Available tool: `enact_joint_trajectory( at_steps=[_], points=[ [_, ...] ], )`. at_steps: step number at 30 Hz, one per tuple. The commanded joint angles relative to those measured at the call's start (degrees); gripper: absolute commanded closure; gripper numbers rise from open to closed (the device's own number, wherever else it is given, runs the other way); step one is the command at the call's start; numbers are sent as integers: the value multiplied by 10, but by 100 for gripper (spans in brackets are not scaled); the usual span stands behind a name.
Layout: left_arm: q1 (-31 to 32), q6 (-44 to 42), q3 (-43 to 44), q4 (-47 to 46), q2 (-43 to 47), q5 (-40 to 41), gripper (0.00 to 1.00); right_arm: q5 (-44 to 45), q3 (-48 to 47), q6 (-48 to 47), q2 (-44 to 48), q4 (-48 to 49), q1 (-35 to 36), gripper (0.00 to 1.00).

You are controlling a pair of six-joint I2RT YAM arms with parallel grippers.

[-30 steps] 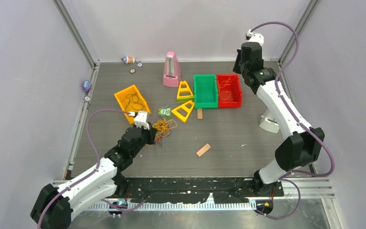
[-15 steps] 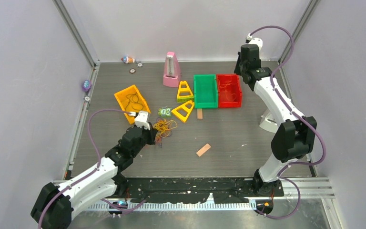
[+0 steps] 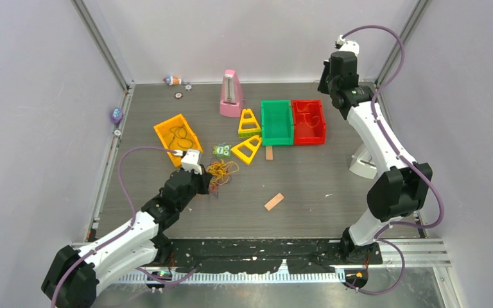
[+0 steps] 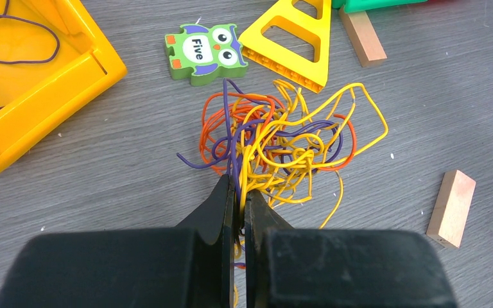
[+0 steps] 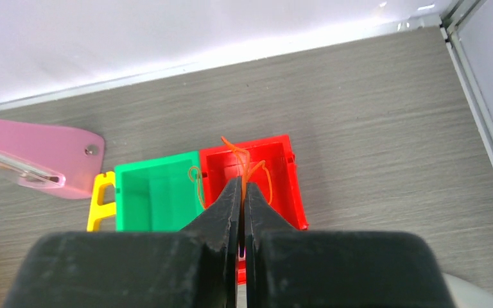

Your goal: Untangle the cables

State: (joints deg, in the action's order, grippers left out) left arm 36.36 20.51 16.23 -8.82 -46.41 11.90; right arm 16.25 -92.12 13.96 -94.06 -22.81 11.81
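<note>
The orange cable's loops hang high, and one goes over the red bin's side (image 5: 197, 182) toward the green bin. My right gripper should lower the cable inside the red bin (image 3: 309, 124) before it opens.
A tangle of yellow, orange-red and purple cables (image 4: 282, 141) (image 3: 222, 171) hangs from my left gripper above the grey table. My left gripper (image 4: 239, 192) (image 3: 207, 181) is at its near edge, shut on yellow and purple strands. My right gripper (image 5: 241, 183) (image 3: 328, 86) hangs high above the red bin (image 5: 285, 186) (image 3: 321, 122), shut on a thin orange cable (image 5: 231, 146) whose loops hang in the air. One purple cable (image 4: 13, 38) (image 3: 180, 135) lies in the yellow bin (image 4: 45, 96).
A green owl block (image 4: 202, 51) and a yellow triangle frame (image 4: 295, 45) sit just beyond the tangle. Wooden blocks (image 4: 451, 207) (image 4: 363, 35) lie to its right. A pink metronome-shaped piece (image 3: 232, 95) stands at the back, a white object (image 3: 361, 163) at the right.
The right arm has shifted a little right and towards the back wall, above the red bin, its gripper staying shut. The left arm and the tangle have not moved.
</note>
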Motion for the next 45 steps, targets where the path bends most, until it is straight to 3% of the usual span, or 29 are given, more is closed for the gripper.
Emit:
enact_joint_trajectory(
  at_steps=[1,19,35,45],
  points=[
    [0,-7,9,-37,-2,-7,100,-6,-40,-11,43,6,-2,95],
    [0,-8,9,-37,-2,-8,100,51,6,6,36,-8,-11,95],
    [0,-9,12,-36,-4,-9,100,-70,69,56,-70,29,-5,95],
    [-1,-10,10,-36,-2,-16,100,-51,66,60,-144,11,-2,95]
  ],
)
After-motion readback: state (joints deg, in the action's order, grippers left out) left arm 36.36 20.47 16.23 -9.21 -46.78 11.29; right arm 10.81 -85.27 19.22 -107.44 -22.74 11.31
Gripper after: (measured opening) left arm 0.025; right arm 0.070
